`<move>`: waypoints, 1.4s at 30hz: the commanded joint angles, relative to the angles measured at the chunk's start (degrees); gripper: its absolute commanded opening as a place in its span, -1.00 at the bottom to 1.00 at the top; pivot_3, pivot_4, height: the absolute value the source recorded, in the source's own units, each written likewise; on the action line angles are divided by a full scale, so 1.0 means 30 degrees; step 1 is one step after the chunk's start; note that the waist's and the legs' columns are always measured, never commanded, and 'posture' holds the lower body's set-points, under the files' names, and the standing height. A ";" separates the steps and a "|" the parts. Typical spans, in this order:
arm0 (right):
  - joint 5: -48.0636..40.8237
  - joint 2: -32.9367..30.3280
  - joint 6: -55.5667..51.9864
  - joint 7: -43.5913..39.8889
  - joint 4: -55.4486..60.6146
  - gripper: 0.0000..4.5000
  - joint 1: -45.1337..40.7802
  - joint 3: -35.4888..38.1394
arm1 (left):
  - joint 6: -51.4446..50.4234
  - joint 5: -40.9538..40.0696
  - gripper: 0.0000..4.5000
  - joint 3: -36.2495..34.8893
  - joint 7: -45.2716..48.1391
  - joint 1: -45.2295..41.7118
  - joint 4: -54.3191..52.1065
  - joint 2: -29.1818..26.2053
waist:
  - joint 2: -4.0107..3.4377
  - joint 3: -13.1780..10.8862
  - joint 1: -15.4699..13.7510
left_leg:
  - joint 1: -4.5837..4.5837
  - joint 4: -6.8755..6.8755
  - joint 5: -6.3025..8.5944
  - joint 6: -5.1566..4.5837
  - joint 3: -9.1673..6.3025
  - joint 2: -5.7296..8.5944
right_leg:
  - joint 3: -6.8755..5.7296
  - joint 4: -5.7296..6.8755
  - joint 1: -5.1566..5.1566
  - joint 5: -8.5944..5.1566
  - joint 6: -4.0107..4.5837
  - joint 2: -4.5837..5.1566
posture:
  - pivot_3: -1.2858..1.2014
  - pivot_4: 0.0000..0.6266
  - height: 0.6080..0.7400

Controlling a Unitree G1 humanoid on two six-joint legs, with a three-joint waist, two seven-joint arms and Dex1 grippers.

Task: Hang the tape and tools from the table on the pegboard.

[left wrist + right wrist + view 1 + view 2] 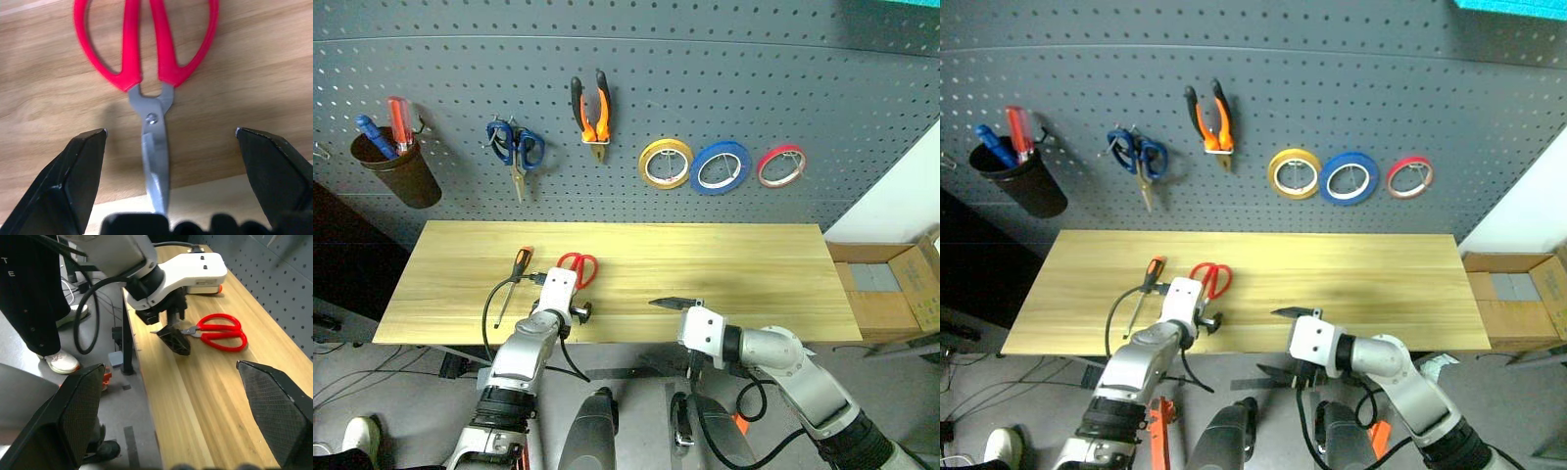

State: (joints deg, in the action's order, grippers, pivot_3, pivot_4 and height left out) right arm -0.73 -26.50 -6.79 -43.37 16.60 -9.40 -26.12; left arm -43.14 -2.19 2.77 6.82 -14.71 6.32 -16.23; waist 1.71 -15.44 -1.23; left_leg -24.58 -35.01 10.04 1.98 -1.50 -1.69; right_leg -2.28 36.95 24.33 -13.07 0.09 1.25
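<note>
Next, my left gripper takes hold of the blades [154, 154] of the red-handled scissors and lifts them toward the blue scissors, because the red-handled scissors lie far from my right gripper with handles [578, 268] toward the pegboard.
Red-handled scissors [578, 266] lie on the light wooden table [734, 264] near its front edge, handles toward the pegboard [705, 88]. My left gripper [171, 130] is open just over the table edge, and the scissor blades [155, 161] point in between its fingers without touching them. A thin orange-and-black screwdriver-like tool [517, 266] lies left of the scissors. The blue tape [721, 166] and the orange-and-black pliers [592, 110] hang on the pegboard. My right gripper [1278, 345] is open at the table's front edge, pointing left toward the left gripper, holding nothing.
On the pegboard hang a brown cup [401, 171] with screwdrivers, blue scissors [516, 149], a yellow roll [666, 163] and a red roll [781, 165]. Cardboard boxes [891, 284] stand right of the table. A person's legs [29, 308] stand beyond the table's left end.
</note>
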 commanded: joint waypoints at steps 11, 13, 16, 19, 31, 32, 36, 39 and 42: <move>0.0147 0.0612 0.0370 0.0296 -0.0068 1.00 -0.0742 0.0583 | -0.0707 -0.0946 -0.46 -0.0951 0.1105 0.0999 -0.0032 0.0588 | -0.0002 0.0000 -0.0004 | 0.0032 0.0006 0.0001 0.0001 0.0008 -0.0003 | 0.0008 0.0002 -0.0021 -0.0001 0.0002 0.0004 | 0.07 -0.10 1.00; 0.0206 0.0678 0.0542 0.0395 -0.0390 1.00 -0.0875 0.0684 | -0.0848 -0.0969 -0.78 -0.1067 0.1051 0.1126 -0.0194 0.0606 | -0.0002 0.0000 -0.0012 | 0.0033 0.0007 0.0001 0.0001 0.0009 -0.0003 | 0.0009 0.0002 -0.0022 -0.0001 0.0002 0.0004 | 0.08 -0.10 1.00; 0.0166 0.0950 0.0521 0.0529 -0.0704 1.00 -0.1153 0.0837 | -0.0952 -0.0992 -0.86 -0.1231 0.0970 0.1328 -0.0418 0.0542 | -0.0003 0.0000 -0.0009 | 0.0033 0.0007 0.0001 0.0001 0.0012 -0.0003 | 0.0014 0.0001 -0.0023 -0.0001 0.0002 0.0006 | 0.08 -0.11 1.00; 0.0223 0.1085 0.0746 0.0450 -0.0944 1.00 -0.1318 0.0836 | -0.1029 -0.0878 -0.86 -0.1300 0.0794 0.1581 -0.0818 0.0471 | -0.0003 0.0001 -0.0010 | 0.0038 0.0009 0.0001 0.0002 0.0012 -0.0006 | 0.0012 0.0002 -0.0022 -0.0002 0.0003 0.0005 | 0.09 -0.14 1.00; 0.0355 0.1150 0.1589 0.0637 -0.1104 1.00 -0.1755 0.1423 | 0.2755 -0.0777 -0.86 -0.1990 -0.0016 0.3717 -0.5761 0.1082 | 0.0001 0.0003 -0.0082 | 0.0006 0.0017 0.0006 0.0010 0.0005 -0.0002 | 0.0006 -0.0015 -0.0007 0.0000 0.0000 0.0006 | 0.11 -0.30 1.00; 0.0409 0.1183 0.1588 0.0868 -0.1137 1.00 -0.1691 0.1569 | 0.3227 -0.0778 -0.86 -0.1888 -0.0039 0.4165 -0.6321 0.1263 | 0.0007 0.0015 -0.0104 | 0.0000 0.0016 0.0007 0.0012 0.0003 -0.0003 | 0.0005 -0.0020 -0.0006 0.0000 0.0000 0.0008 | 0.11 -0.33 1.00; -0.2436 0.2367 0.0808 0.1145 -0.0260 1.00 -0.0536 0.3060 | 0.6198 0.0282 -0.86 -0.1126 -0.0053 0.6022 -0.8952 0.0944 | 0.0046 0.0060 -0.0205 | -0.0007 0.0016 0.0010 0.0019 0.0003 0.0002 | 0.0003 -0.0022 -0.0005 0.0002 -0.0001 0.0016 | 0.14 -0.42 1.00; -0.2212 0.2747 0.2109 0.1882 0.0128 1.00 -0.0035 0.3716 | 0.8046 0.0377 -0.86 -0.1235 -0.0199 0.7147 -1.0488 0.1188 | 0.0053 0.0092 -0.0288 | -0.0008 0.0015 0.0015 0.0027 0.0003 -0.0003 | -0.0001 -0.0024 -0.0002 0.0001 0.0001 0.0012 | 0.14 -0.44 1.00; -0.3466 0.3008 0.3072 0.1345 0.0387 1.00 0.0376 0.4247 | 0.9886 0.0925 -0.86 -0.1348 -0.0880 0.8268 -1.2196 0.1580 | 0.0079 0.0330 -0.0375 | -0.0011 0.0002 0.0015 0.0025 0.0027 -0.0002 | 0.0009 -0.0032 0.0000 0.0001 0.0004 0.0015 | 0.15 -0.55 1.00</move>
State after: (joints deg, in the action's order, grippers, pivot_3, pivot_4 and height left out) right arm -8.21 -18.05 -0.72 -38.72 14.22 -8.82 -14.81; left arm -17.80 -0.77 -0.86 5.36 8.83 -24.99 -12.03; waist 1.95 -14.45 -2.36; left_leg -24.61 -35.01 10.09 2.06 -1.41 -1.70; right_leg -2.25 36.84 24.32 -13.07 0.10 1.29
